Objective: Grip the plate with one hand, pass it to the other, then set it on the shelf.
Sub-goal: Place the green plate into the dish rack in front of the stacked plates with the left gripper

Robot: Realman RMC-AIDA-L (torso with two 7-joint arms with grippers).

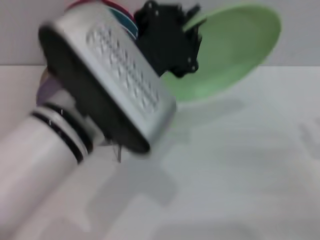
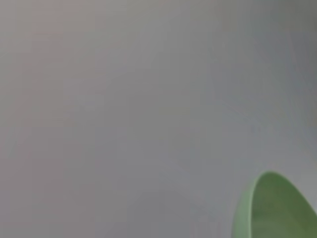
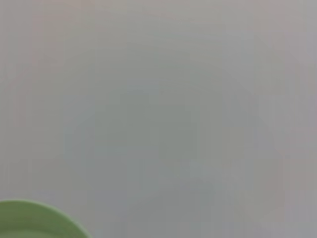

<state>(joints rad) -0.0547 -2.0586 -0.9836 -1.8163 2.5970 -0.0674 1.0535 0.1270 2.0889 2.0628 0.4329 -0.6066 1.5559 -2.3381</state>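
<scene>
The light-green plate (image 1: 227, 52) is hanging at a tilt past the wire shelf, so my left gripper should move back, line the plate up with the shelf's front (image 1: 119, 152) and lower it in.
The light-green plate (image 1: 235, 45) hangs tilted in the air at the back of the head view, above the white table (image 1: 240, 165). My left gripper (image 1: 191, 22), black on a silver-grey arm (image 1: 110, 75), is shut on the plate's left rim and holds it up. The plate's edge also shows in the left wrist view (image 2: 277, 213). A green plate rim (image 3: 34, 220) shows in a corner of the right wrist view; I cannot tell which plate it is. My right gripper is out of view. The shelf shows only as a bit of wire below my left arm.
A bit of a lilac plate (image 1: 47, 90) peeks out behind my left arm at the left. The left arm crosses the left half of the head view slantwise and hides part of the table there. A grey wall stands behind the table.
</scene>
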